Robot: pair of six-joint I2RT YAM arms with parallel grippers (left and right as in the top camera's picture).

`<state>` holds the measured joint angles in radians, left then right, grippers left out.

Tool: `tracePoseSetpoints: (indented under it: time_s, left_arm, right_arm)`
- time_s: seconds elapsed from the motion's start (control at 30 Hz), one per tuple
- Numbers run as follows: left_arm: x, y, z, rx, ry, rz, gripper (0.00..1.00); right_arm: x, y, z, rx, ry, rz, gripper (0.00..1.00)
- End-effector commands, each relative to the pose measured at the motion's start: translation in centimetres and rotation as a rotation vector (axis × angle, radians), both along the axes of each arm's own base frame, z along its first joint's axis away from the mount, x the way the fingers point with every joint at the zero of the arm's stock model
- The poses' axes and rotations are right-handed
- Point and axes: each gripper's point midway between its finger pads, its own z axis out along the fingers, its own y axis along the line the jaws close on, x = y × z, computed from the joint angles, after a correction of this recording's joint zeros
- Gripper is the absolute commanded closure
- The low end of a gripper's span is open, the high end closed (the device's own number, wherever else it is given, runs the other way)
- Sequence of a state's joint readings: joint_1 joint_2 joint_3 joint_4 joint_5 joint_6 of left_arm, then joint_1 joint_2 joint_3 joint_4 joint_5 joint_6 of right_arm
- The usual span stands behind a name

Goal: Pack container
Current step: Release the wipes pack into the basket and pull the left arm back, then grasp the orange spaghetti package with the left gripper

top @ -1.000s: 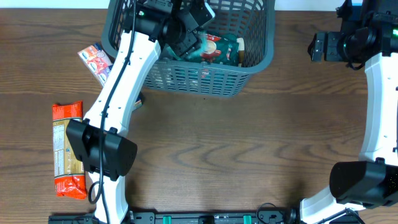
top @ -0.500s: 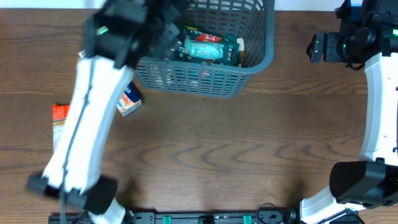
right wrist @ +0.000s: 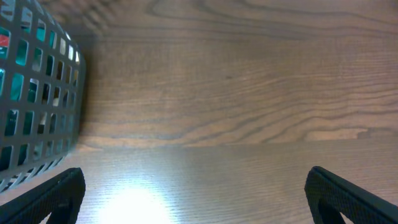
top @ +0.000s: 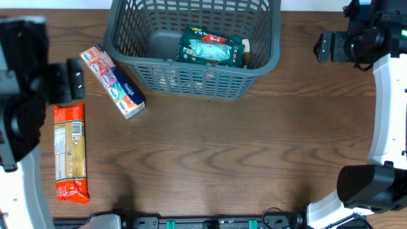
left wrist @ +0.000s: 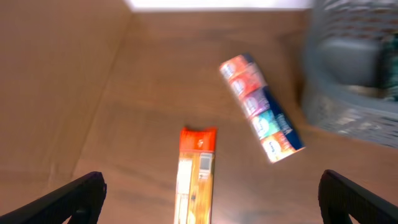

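Observation:
The orange spaghetti pack's narrow width [top: 69,130] has the open fingers lined up across it, so my left gripper should keep going down to the pack's middle [top: 70,151] and close there.
The dark grey lattice basket [top: 254,67] stands at the back middle of the table; a green snack pack [top: 210,48] lies inside it. The basket also shows in the left wrist view [left wrist: 348,106] and in the right wrist view [right wrist: 34,99]. A multicoloured pack [top: 113,81] lies left of the basket, also in the left wrist view [left wrist: 261,109]. An orange spaghetti pack [top: 68,152] lies at the far left, also in the left wrist view [left wrist: 196,174]. My left gripper [left wrist: 208,199] is open and empty above the orange pack. My right gripper [right wrist: 196,196] is open and empty, right of the basket.
The left arm [top: 22,114] fills the left edge of the overhead view. The right arm [top: 381,95] stands along the right edge. Bare wooden table [top: 241,159] lies in front of the basket.
My left arm has swung out of the basket to the far left, over the orange pack. The green pack stays in the basket. The right arm has not moved.

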<state>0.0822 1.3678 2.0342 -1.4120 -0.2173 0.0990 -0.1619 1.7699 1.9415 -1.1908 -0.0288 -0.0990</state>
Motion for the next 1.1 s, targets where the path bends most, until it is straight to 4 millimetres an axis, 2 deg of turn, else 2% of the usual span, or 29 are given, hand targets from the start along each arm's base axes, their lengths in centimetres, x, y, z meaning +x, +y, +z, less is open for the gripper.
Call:
tracePoseSetpoints:
  time_s: [0.0, 0.13, 0.33, 0.43, 0.53, 0.73, 1.07]
  left_arm:
    - [-1.6, 2.2, -3.6, -0.065, 0.054, 0.143, 0.01]
    - [-2.6, 3.6, -9.3, -0.147, 0.123, 0.195, 0.01]
    - [-3.9, 5.6, -20.3, -0.245, 0.290, 0.262, 0.01]
    - [-4.3, 6.9, -23.9, -0.259, 0.318, 0.307, 0.01]
    - [-3.9, 8.3, -26.2, -0.235, 0.323, 0.294, 0.01]
    - [-2.9, 10.4, -28.9, -0.179, 0.369, 0.247, 0.01]
    - [-3.3, 10.0, -36.0, -0.261, 0.595, 0.171, 0.01]
  right_arm:
    - [0.0, -0.1, -0.1, -0.002, 0.002, 0.010, 0.01]
    - [0.1, -0.1, -0.1, -0.003, 0.002, 0.011, 0.01]
    - [0.1, 0.0, -0.1, -0.007, 0.003, 0.020, 0.01]
    - [0.1, 0.0, -0.1, -0.010, 0.003, 0.026, 0.01]
    - [0.1, 0.0, -0.1, -0.010, 0.003, 0.027, 0.01]
    - [0.1, 0.0, -0.1, -0.011, 0.003, 0.028, 0.01]
    - [0.1, 0.0, -0.1, -0.015, 0.002, 0.033, 0.01]
